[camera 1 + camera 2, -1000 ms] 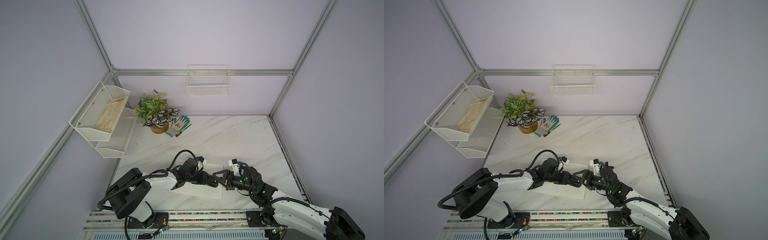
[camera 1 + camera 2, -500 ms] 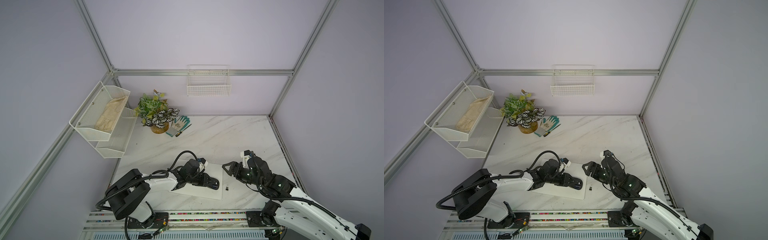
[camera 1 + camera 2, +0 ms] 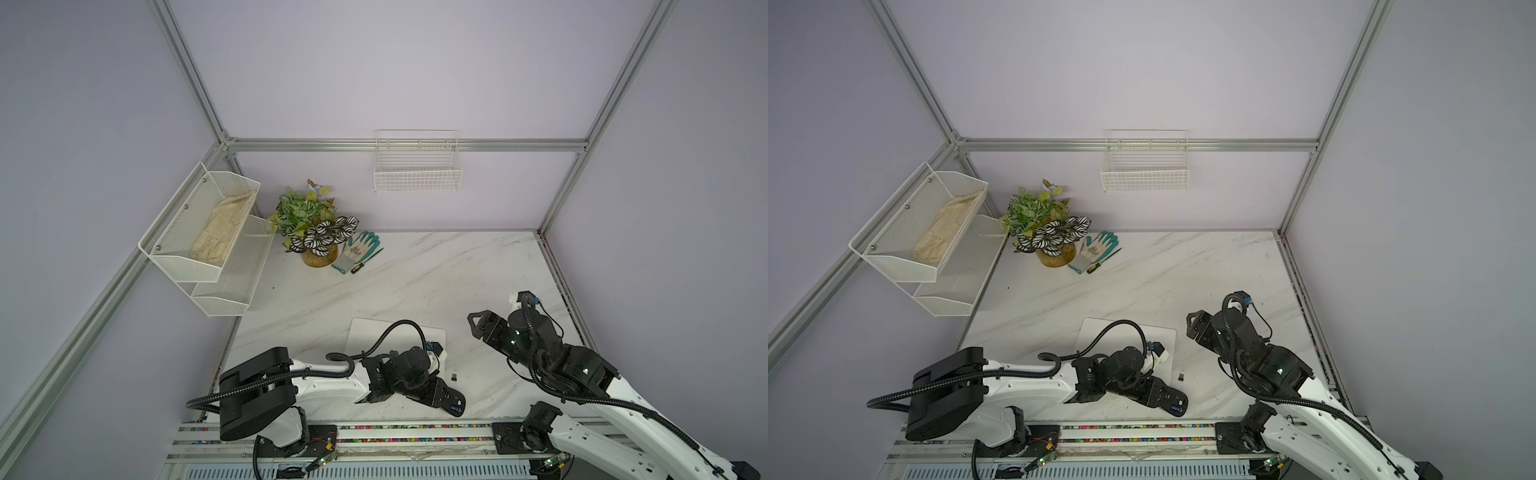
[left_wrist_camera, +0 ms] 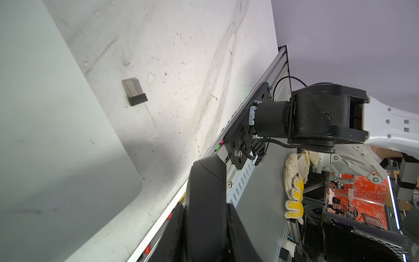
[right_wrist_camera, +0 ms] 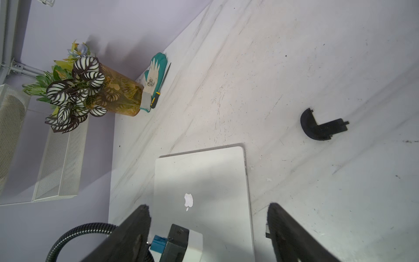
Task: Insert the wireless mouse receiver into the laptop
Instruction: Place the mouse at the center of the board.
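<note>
Open marble (image 3: 484,400) lies ahead of the black mouse, clear of the receiver (image 3: 453,377). My left gripper should keep lowering the mouse there and let go once it lies flat.
The tiny black wireless mouse receiver (image 3: 455,377) (image 3: 1180,377) (image 4: 135,91) lies loose on the marble, just right of the laptop's right edge. The closed silver laptop (image 3: 374,332) (image 3: 1100,332) (image 5: 204,172) lies flat near the front, and my left arm covers part of it. My left gripper (image 3: 453,404) (image 3: 1173,404) (image 4: 205,215) is shut on the black mouse (image 3: 446,397) (image 4: 208,177) over the table's front edge. Behind and to the right of the receiver, my right gripper (image 3: 474,325) (image 3: 1192,326) (image 5: 208,206) hangs open and empty.
A curved black cover piece (image 5: 317,127) lies on the marble right of the laptop. At the back left stand a potted plant (image 3: 316,232), a teal-and-white glove (image 3: 359,249) and a screwdriver (image 3: 361,266). Mesh shelves (image 3: 208,249) line the left wall, and a wire basket (image 3: 417,170) hangs behind.
My right gripper has pulled away from the mouse, back and to the right, and opened wider. The receiver now lies on the table. My left gripper has swung the mouse toward the front edge.
</note>
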Controlling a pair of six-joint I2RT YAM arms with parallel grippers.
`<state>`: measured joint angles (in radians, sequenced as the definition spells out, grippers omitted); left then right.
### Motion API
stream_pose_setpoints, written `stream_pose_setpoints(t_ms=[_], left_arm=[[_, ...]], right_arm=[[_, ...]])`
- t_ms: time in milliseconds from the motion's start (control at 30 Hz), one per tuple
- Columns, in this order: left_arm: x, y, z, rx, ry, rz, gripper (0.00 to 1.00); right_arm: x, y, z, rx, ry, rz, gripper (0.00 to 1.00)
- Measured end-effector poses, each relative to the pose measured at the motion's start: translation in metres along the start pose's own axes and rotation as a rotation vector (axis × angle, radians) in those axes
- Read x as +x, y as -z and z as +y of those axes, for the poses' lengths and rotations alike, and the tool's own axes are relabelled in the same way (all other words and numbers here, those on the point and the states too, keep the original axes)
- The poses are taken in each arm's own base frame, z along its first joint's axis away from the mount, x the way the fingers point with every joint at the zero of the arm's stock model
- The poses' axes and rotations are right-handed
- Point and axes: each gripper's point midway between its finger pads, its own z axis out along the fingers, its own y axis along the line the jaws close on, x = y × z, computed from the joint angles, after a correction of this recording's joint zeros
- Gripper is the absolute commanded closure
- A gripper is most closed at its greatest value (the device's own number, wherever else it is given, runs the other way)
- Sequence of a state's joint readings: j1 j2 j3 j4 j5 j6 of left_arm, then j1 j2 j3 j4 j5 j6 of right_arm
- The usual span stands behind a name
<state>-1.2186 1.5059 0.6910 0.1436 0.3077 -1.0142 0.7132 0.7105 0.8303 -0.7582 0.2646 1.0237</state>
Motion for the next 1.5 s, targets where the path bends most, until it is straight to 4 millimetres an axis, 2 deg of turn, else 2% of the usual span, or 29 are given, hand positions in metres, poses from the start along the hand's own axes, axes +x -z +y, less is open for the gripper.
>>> stream_pose_setpoints(t_ms=[200,400,700,733,867,967,1133,1500], left_arm=[[-0.001,-0.013,-0.004,0.019,0.058,-0.047,1.0],[0.002,-0.038,0.017,-0.018,0.128,-0.045,1.0],[-0.015,-0.062,0.003,0.021,0.157,-0.069,1.0],[-0.017,-0.064,0.002,0.024,0.157,-0.07,0.98],[-0.019,-0.068,0.0,0.028,0.157,-0.069,0.71],[-0.019,-0.068,0.0,0.028,0.157,-0.069,0.58],[-0.02,-0.068,0.0,0.028,0.157,-0.071,0.51],[-0.028,-0.067,-0.001,0.035,0.142,-0.102,0.27]], right_arm=[[0.009,0.008,-0.016,-0.012,-0.002,0.005,0.16],[0.008,0.018,-0.021,-0.026,-0.002,-0.004,0.16],[0.0,0.025,-0.019,-0.017,0.029,-0.028,0.15],[-0.001,0.025,-0.019,-0.014,0.031,-0.03,0.15],[-0.002,0.023,-0.021,0.006,0.042,-0.035,0.15],[-0.002,0.022,-0.022,0.017,0.049,-0.033,0.14],[-0.001,0.021,-0.023,0.024,0.055,-0.031,0.14],[-0.003,0.025,-0.024,0.014,0.051,-0.039,0.14]])
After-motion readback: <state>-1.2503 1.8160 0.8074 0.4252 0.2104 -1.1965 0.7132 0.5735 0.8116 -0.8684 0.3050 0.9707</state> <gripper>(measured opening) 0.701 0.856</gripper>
